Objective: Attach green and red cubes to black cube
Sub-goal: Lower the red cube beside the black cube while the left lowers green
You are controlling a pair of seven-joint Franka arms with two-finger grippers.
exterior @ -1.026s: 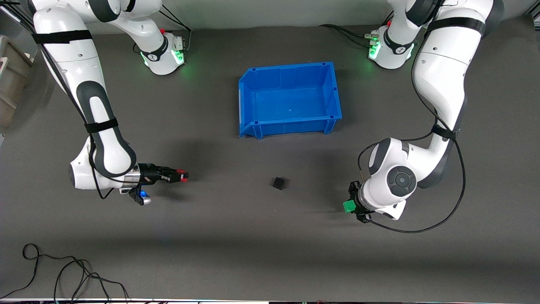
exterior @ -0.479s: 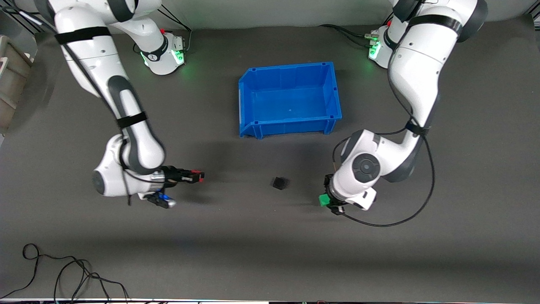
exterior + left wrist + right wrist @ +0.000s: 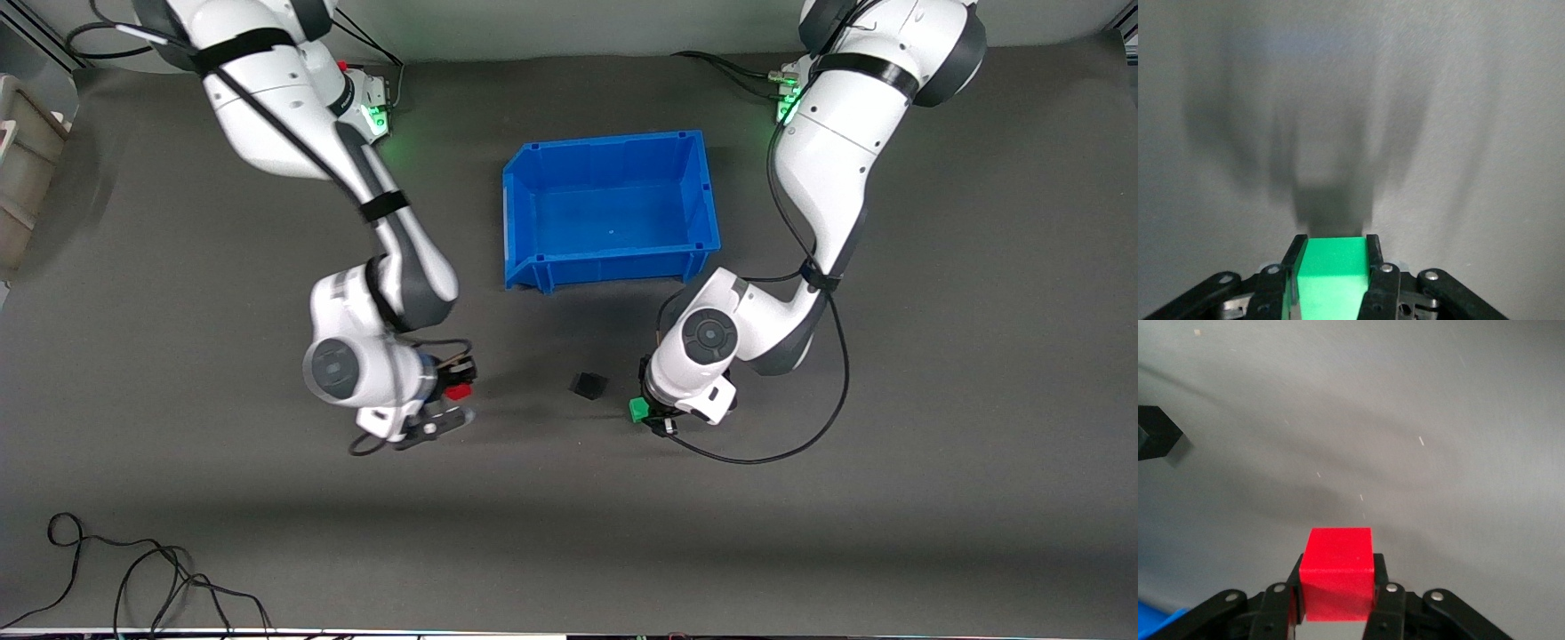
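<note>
My right gripper needs to turn the red cube in line, because it is holding it crooked to the black cube. Then it should press the red cube onto the black cube's free side.
The black cube sits on the dark table, nearer to the front camera than the blue bin; it also shows at the edge of the right wrist view. My left gripper is shut on the green cube, held low over the table beside the black cube, toward the left arm's end; the green cube fills the jaws in the left wrist view. My right gripper is shut on the red cube, held over the table toward the right arm's end of the black cube; the red cube sits between its fingers.
The blue bin stands open between the arm bases and the black cube. A black cable lies coiled near the table's front edge at the right arm's end. A beige box sits at that end's edge.
Both arms have swung in toward the black cube, each carrying its cube. The right wrist has also turned so its gripper points down more.
</note>
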